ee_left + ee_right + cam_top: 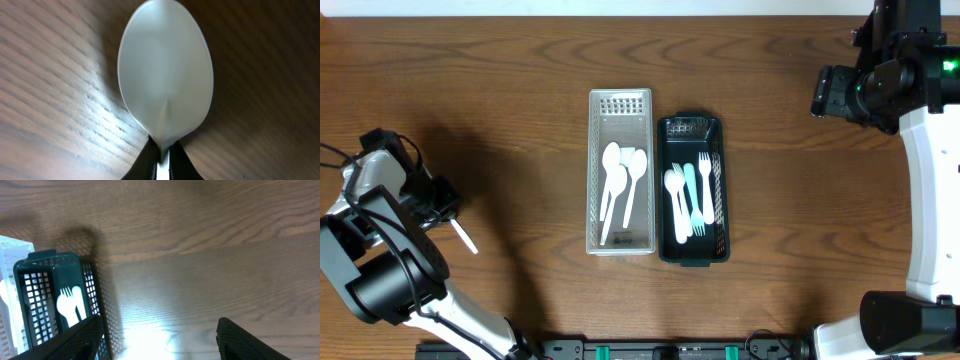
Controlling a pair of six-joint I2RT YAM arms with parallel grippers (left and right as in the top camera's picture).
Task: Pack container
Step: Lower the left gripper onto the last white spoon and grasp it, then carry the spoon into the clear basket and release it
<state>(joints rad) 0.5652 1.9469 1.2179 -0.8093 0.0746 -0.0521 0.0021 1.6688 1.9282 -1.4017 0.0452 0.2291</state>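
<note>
The held white spoon is like the spoons in the clear basket, so the robot's left gripper should go on carrying it until it hangs above that basket, and then let it go.
A clear basket at table centre holds three white spoons. Beside it, a dark green basket holds several white and pale blue forks. My left gripper is at the far left of the table, shut on the handle of a white plastic spoon; its bowl fills the left wrist view above the wood, and its handle end sticks out overhead. My right gripper is open and empty at the far right, above bare wood to the right of the green basket.
The brown wooden table carries only the two baskets, set side by side. The arm bases stand at the left and right front edges.
</note>
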